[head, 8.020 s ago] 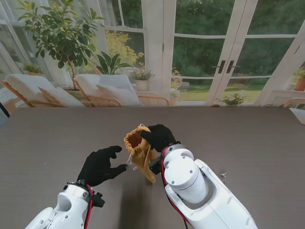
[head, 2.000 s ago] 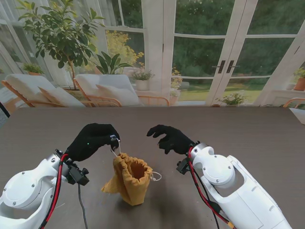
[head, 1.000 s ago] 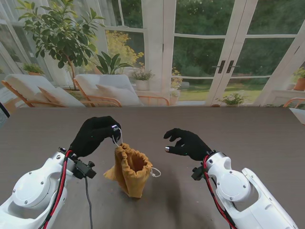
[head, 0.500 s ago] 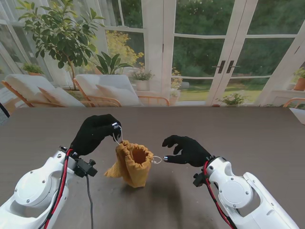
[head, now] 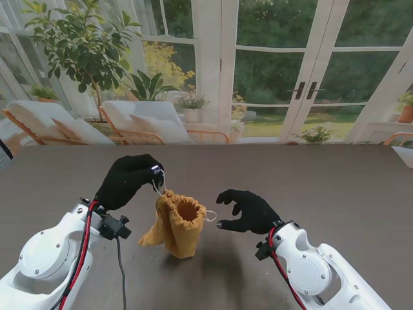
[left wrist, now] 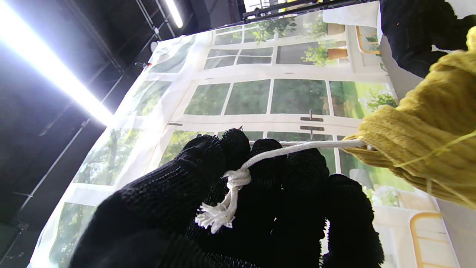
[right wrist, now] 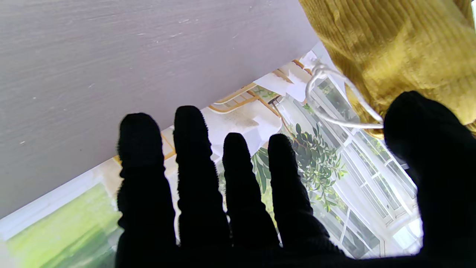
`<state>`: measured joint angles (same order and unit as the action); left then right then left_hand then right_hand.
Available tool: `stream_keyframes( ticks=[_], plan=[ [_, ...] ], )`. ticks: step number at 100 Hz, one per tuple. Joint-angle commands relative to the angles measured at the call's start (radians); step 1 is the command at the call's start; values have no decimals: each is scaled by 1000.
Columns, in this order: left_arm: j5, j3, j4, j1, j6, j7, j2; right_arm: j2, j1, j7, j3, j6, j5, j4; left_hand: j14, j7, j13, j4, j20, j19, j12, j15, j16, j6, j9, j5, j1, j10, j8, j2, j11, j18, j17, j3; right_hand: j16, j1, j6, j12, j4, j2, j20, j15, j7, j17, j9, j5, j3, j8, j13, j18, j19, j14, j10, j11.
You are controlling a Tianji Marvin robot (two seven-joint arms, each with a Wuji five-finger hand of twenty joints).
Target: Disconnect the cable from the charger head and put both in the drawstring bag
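Observation:
My grippers will pull the drawstrings apart, and the bag's opening should bunch shut as cord slides out, because short loops come out of the bag's ruffled rim at opposite sides.
A mustard-yellow drawstring bag hangs from my left hand above the table, between my hands, its mouth open upward. My left hand is shut on the bag's white drawstring, holding its knotted end above the bag's left rim; the cord runs taut to the fabric. My right hand is open beside the bag's right side, fingers spread, close to the other drawstring loop, which shows in the right wrist view near the thumb. I cannot see the cable or the charger head; the bag's inside is hidden.
The dark grey table stretches to a backdrop of windows, plants and chairs. A white object sits at the far right edge.
My right hand has come back toward me and turned slightly beside the bag's loop. The left hand keeps the drawstring raised. Eight seconds ago the right hand held the bag and the left was open.

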<state>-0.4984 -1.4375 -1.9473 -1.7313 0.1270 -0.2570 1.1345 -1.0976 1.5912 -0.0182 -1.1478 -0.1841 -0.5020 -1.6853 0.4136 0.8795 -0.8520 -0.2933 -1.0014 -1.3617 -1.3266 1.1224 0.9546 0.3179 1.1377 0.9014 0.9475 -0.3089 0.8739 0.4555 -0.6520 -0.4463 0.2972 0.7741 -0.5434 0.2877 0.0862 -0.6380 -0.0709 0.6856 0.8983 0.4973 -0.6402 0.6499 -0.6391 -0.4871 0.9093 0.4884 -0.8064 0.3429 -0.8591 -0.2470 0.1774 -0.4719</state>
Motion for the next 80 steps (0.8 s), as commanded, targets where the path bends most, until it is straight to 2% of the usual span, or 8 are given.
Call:
stream_keyframes(
  ticks=[1, 15, 31, 47, 65, 80],
  plan=[
    [-5, -4, -5, -4, -3, -25, 3, -13, 12, 5, 16, 10, -13, -2, 65, 97, -8, 25, -25, -13, 3, -16, 5, -21, 15, 3, 86, 32, 36, -38, -4, 45, -11, -1, -15, -25, 14, -16, -21, 36, -38, 13, -15, -284, -21, 45, 39, -17, -16, 4, -49, 18, -11, -24],
    [-7, -9, -5, -7, -6, -38, 1, -22, 4, -44, 43, 45, -39, 3, 67, 98, -6, 25, -25, -13, 2, -18, 5, -21, 15, 5, 86, 31, 37, -39, -7, 45, -11, -2, -18, -11, 20, -18, -5, 19, -49, 32, -24, -278, -13, 72, 66, -23, -25, 3, -73, 19, -4, -41],
    [-11, -11, -6, -9, -8, -40, 1, -27, -3, -54, 60, 59, -31, 7, 67, 96, -6, 26, -25, -11, 3, -18, 5, -19, 13, 4, 87, 30, 37, -41, -6, 45, -13, -4, -21, -4, 12, -18, -3, 24, -56, 47, -34, -276, -26, 58, 86, -25, -38, 3, -84, 19, -3, -51],
    [-12, -12, -9, -12, -11, -38, 1, -31, -2, -77, 71, 50, -35, 15, 69, 93, -6, 27, -26, -12, 4, -19, 5, -18, 13, 3, 88, 29, 35, -41, -6, 44, -13, -7, -29, 19, -20, -19, 2, 18, -64, 84, -71, -244, -87, -2, 129, -16, -89, -2, -121, 31, -13, -74],
    [-15, -14, -10, -14, -16, -46, 0, -38, -3, -105, 91, 39, -25, 30, 69, 92, -6, 29, -26, -11, 7, -20, 5, -17, 14, 3, 90, 28, 35, -43, -5, 43, -13, -11, -39, 63, -100, -31, 10, -54, -82, 135, -119, -205, -192, -133, 210, 3, -167, -10, -177, 43, -33, -111],
    [-17, -15, -8, -14, -17, -50, 0, -45, -4, -130, 108, 39, -20, 41, 69, 91, -7, 30, -27, -12, 9, -20, 6, -16, 13, 3, 91, 27, 36, -44, -6, 43, -12, -13, -44, 74, -105, -34, 7, -100, -89, 157, -123, -186, -235, -167, 220, 7, -208, -13, -205, 50, -37, -116]
  ],
)
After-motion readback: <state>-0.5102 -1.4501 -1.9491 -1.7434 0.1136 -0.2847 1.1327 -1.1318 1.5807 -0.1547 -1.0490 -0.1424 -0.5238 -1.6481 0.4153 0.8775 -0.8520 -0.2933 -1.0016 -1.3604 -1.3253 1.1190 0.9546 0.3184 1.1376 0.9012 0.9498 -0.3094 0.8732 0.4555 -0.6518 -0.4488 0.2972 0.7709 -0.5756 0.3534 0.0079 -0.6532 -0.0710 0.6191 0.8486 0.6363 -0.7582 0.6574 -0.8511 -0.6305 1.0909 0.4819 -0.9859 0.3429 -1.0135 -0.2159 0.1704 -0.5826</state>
